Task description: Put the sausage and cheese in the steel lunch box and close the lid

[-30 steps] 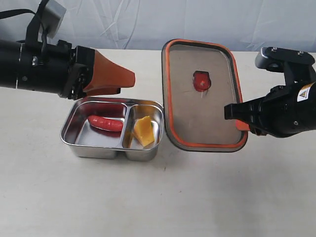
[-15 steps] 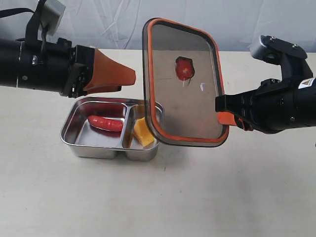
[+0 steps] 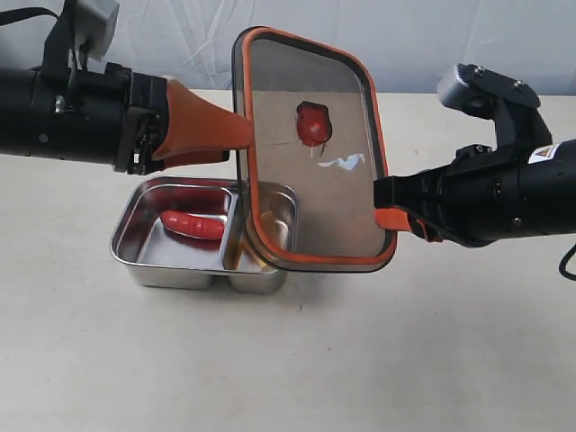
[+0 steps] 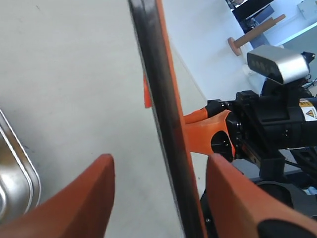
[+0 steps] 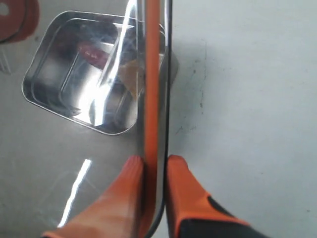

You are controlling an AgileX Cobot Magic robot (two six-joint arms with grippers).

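I should open my right gripper, where the lid stands steep [image 3: 310, 180], let my left gripper tip it flat, then grip the opposite edge [image 3: 376, 135] with my right gripper.
The steel lunch box [image 3: 144, 267] sits on the table at the left, with the red sausage [image 3: 192, 224] in its left compartment. The cheese [image 3: 249, 254] shows only dimly through the dark lid [image 3: 315, 198]. The lid hangs tilted over the right compartment, orange rim and valve tab [image 3: 312, 124] facing the exterior camera. My right gripper [image 3: 396, 219] [image 5: 154, 159] is shut on the lid's [image 5: 153, 74] right edge. My left gripper [image 3: 232, 135] [image 4: 161, 161] is open, its fingers either side of the lid's [image 4: 158, 99] left edge.
A white cloth backdrop [image 3: 432, 36] hangs behind the table's far edge. Through the lid, the right wrist view shows the lunch box [image 5: 44, 89] and sausage [image 5: 94, 51]. The right arm's black body [image 4: 267, 129] faces the left wrist camera. Bare tabletop [image 3: 288, 360] lies in front.
My right gripper has carried the lid leftwards, now over the box's right compartment and covering the cheese. The lid's left edge has come between my left gripper's open fingers.
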